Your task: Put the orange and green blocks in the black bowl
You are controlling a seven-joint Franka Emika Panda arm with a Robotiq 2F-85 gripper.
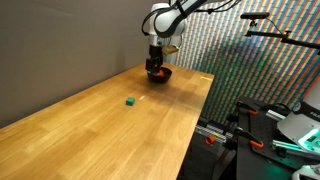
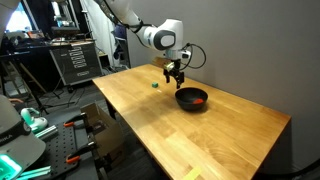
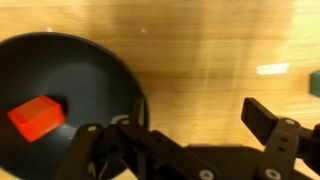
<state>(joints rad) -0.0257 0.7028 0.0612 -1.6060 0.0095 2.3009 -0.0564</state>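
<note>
I can see the orange block inside the black bowl (image 3: 36, 118), so I keep going to the green block (image 1: 129, 101), which stands clear of the bowl's rim, and close my gripper around it.
The black bowl (image 1: 160, 75) (image 2: 191, 99) stands at the far end of the wooden table. The orange block (image 3: 36, 117) lies inside it and also shows in an exterior view (image 2: 201, 99). In the wrist view the bowl (image 3: 80, 70) fills the left side. The small green block (image 1: 130, 101) (image 2: 154, 85) sits alone on the table, apart from the bowl, and peeks in at the right edge of the wrist view (image 3: 315, 82). My gripper (image 1: 155, 63) (image 2: 177, 76) (image 3: 180, 125) hovers just beside the bowl's rim, open and empty.
The wooden table (image 1: 100, 125) has an edge toward the equipment racks and stands (image 1: 270, 120). A grey wall runs along its other side. A grey cart with drawers (image 2: 75, 60) stands behind the arm.
</note>
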